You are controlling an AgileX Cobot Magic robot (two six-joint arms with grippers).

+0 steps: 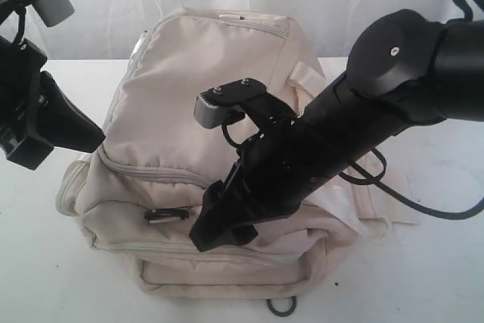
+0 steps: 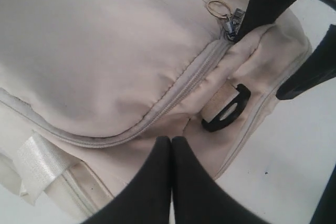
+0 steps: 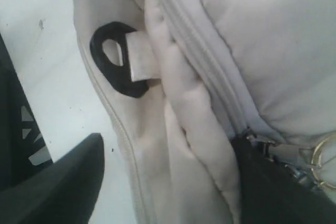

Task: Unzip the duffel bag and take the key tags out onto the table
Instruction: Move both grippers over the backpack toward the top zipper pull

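Observation:
Next, my right gripper moves back from the zip slider (image 2: 230, 27) it crowds at the bag's end and pinches the fabric behind, leaving the ring (image 2: 218, 8) to my left gripper.
The cream backpack (image 1: 197, 88) stands on the white table (image 1: 45, 277) with its grey zipper (image 2: 184, 85) closed. The key tags are hidden. My right gripper (image 1: 223, 236) reaches down over the bag's front and is open (image 3: 168, 182). One of its fingers (image 3: 278, 187) lies right beside the metal zip slider (image 3: 262, 144) and its ring pull (image 2: 216, 8), and the other finger (image 3: 52, 182) hangs over the table. My left gripper (image 2: 170, 141) is shut on nothing, its tip (image 1: 97, 140) at the bag's left side, just short of the zipper seam.
A black strap ring (image 2: 228, 109) on a webbing tab sits on the bag's front below the zipper, also showing as the ring (image 1: 165, 215). A white webbing strap (image 2: 39, 163) hangs at the bag's side. A dark cord loop (image 1: 281, 308) lies at the bag's front bottom edge.

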